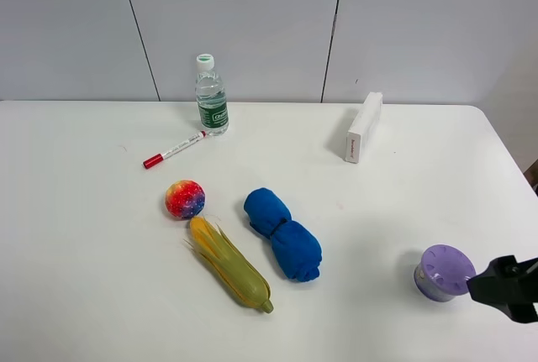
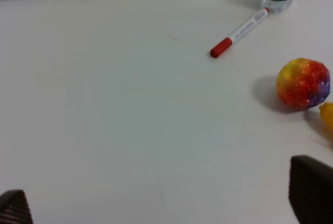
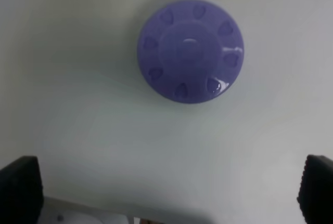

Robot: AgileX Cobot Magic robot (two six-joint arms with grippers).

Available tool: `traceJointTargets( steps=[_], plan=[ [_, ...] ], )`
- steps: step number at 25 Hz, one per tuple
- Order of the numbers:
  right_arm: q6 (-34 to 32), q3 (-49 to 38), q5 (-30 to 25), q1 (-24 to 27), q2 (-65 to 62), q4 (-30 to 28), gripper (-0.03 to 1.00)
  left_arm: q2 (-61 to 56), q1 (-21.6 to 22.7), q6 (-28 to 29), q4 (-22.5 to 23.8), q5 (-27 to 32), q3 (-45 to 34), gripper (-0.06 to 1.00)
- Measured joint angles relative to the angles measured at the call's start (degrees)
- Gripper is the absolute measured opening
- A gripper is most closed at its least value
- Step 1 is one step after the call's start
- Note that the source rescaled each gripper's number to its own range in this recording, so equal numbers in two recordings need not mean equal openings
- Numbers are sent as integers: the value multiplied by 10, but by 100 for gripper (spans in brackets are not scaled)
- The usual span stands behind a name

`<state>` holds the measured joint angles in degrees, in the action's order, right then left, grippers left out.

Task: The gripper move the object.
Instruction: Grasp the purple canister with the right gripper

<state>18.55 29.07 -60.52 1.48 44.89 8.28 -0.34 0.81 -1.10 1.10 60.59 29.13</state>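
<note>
I expect the lavender-purple round container [image 1: 433, 287] to stay shut and come along with its lid when I lift, because the wide dimpled lid [image 1: 448, 268] fits snugly over it.
The lavender-purple round container [image 1: 445, 272] with its wide dimpled lid stands upright on the white table at the front right. My right gripper [image 1: 496, 285], black, hovers just right of it, apart from it. In the right wrist view the lid [image 3: 190, 50] shows from above, ahead of the gripper [image 3: 166, 195]. Its dark fingertips [image 3: 18, 187] stand wide apart, open and empty. My left gripper [image 2: 161, 208] is out of the exterior view. In its wrist view its fingertips [image 2: 312, 193] are spread wide over bare table, holding nothing.
A rainbow ball [image 1: 185, 199], a toy corn cob [image 1: 229, 263] and a blue rolled cloth [image 1: 282, 234] lie mid-table. A water bottle [image 1: 212, 97], a red-capped marker [image 1: 175, 149] and a white box [image 1: 363, 127] stand further back. The table's right edge is close to the container.
</note>
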Motion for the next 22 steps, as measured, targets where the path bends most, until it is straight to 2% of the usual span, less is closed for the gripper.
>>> traceJointTargets(
  steps=[5, 10, 13, 22],
  plan=[
    [28, 5, 37, 0, 77, -10, 100, 0, 0, 0, 0, 0, 0, 100],
    [40, 5, 102, 0, 141, -42, 100, 0, 0, 0, 0, 0, 0, 100],
    [68, 5, 134, 0, 185, -42, 100, 0, 0, 0, 0, 0, 0, 100],
    [111, 5, 184, 0, 280, -32, 100, 0, 0, 0, 0, 0, 0, 100]
  ],
)
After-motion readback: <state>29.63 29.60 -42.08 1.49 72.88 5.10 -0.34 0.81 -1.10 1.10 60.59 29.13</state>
